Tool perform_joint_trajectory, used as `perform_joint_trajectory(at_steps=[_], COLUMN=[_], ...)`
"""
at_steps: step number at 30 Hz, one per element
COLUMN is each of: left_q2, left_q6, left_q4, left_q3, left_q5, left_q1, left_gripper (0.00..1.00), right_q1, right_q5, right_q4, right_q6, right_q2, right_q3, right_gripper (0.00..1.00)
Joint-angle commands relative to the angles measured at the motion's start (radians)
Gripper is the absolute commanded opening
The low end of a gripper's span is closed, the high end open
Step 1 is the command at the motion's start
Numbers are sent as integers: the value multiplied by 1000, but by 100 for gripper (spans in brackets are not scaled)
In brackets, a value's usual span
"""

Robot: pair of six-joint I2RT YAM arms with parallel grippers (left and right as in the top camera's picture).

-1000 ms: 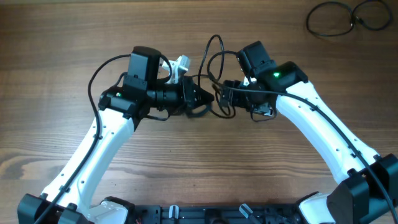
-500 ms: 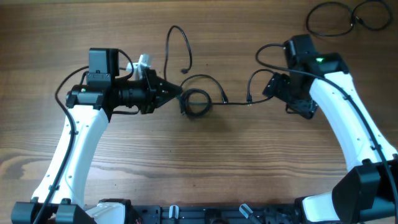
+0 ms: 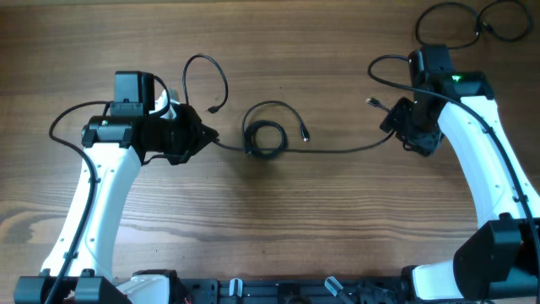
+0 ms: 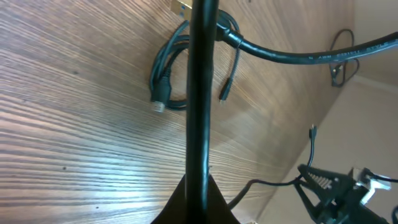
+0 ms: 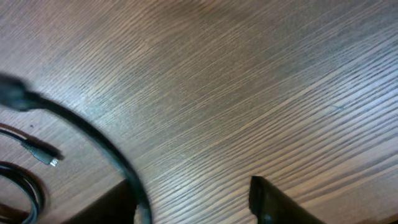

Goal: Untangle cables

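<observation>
My left gripper should open and my right gripper should close on the cable, because the cable [image 3: 331, 151] runs taut over the coil [image 3: 267, 153] to both grippers.
A black cable is held stretched above the wooden table, with a small coil [image 3: 265, 138] on the table below its middle. My left gripper [image 3: 201, 137] is shut on the cable left of the coil. Past it, the cable's free end loops up and back down [image 3: 207, 61]. In the left wrist view the cable's free end [image 4: 202, 93] runs from the closed fingertips [image 4: 199, 186] up toward the camera, in front of the coil [image 4: 163, 81]. A thin strand [image 3: 346, 149] runs from my left gripper over the coil to my right gripper [image 3: 398, 127]. Its jaws [image 5: 193, 202] stand apart, and the cable [image 5: 93, 134] rests against the left finger.
Two other black cable loops [image 3: 447, 25] [image 3: 506, 19] lie at the far right corner of the table. A small plug [image 3: 303, 133] lies just right of the coil, and another plug end [image 3: 371, 103] sticks out left of the right gripper.
The arms have pulled apart, left arm to the left and right arm to the right. The cable has been drawn out into a line, leaving the coil in the middle.
</observation>
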Motion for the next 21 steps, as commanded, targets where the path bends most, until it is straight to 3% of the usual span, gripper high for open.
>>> perform_joint_trajectory(at_steps=[1, 6, 12, 14, 16, 19, 21], left_q2=[-10, -10, -10, -10, -10, -10, -10], left_q6=[16, 16, 16, 15, 12, 12, 12], left_q4=[-5, -9, -13, -16, -30, -43, -47], left_q3=[6, 6, 6, 6, 6, 6, 6], left_q5=[-41, -41, -41, -55, -144, -162, -161], left_q1=[10, 10, 10, 10, 10, 10, 9], left_gripper=[4, 11, 16, 4, 4, 22, 44], right_q1=[-11, -11, -11, -11, -11, -11, -11], right_q5=[39, 39, 37, 72, 73, 65, 21], right_q4=[0, 3, 7, 6, 13, 13, 26], right_q6=[1, 5, 6, 54, 56, 53, 47], right_q2=[15, 15, 15, 15, 15, 15, 15], right_q3=[-3, -3, -3, -3, -3, -3, -3], right_gripper=[41, 4, 4, 4, 4, 4, 4])
